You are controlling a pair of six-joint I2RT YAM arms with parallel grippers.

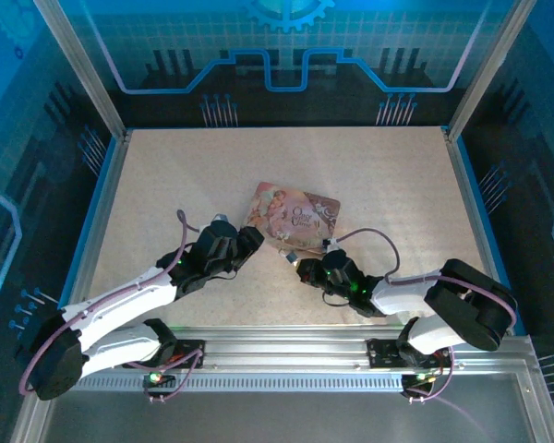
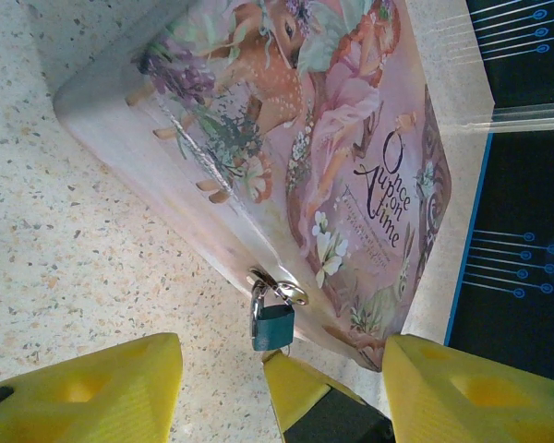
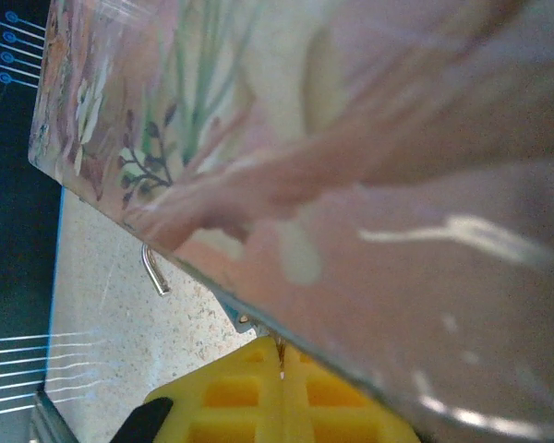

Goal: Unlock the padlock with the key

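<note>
The tin's front edge [image 1: 289, 244] slants away from my right gripper, so next I turn the tin and brace its end [image 1: 256, 207] with my left gripper before taking the padlock.
The padlock [image 2: 273, 326] has a small teal body and hangs by its silvery shackle [image 2: 257, 300] from the hasp on the pink tin's [image 2: 351, 157] front edge. My left gripper [image 2: 282, 355] is open, its yellow fingers [image 2: 92, 392] wide apart on either side just short of the padlock, holding nothing. My right gripper [image 3: 282, 388] is shut on the key [image 3: 281, 353], a thin metal sliver between its pads that points up into the padlock's underside [image 3: 233, 314]. The right gripper's finger [image 2: 305, 392] also reaches up under the padlock in the left wrist view. From above, both grippers [image 1: 245, 242] [image 1: 307, 268] meet at the tin's near edge.
The pink illustrated tin [image 1: 294, 217] lies flat mid-table on the speckled surface [image 1: 166, 185]. Blue-rimmed enclosure walls [image 1: 106, 185] bound the table on the left, right and far sides. The arms' mounting rail [image 1: 286, 355] runs along the near edge.
</note>
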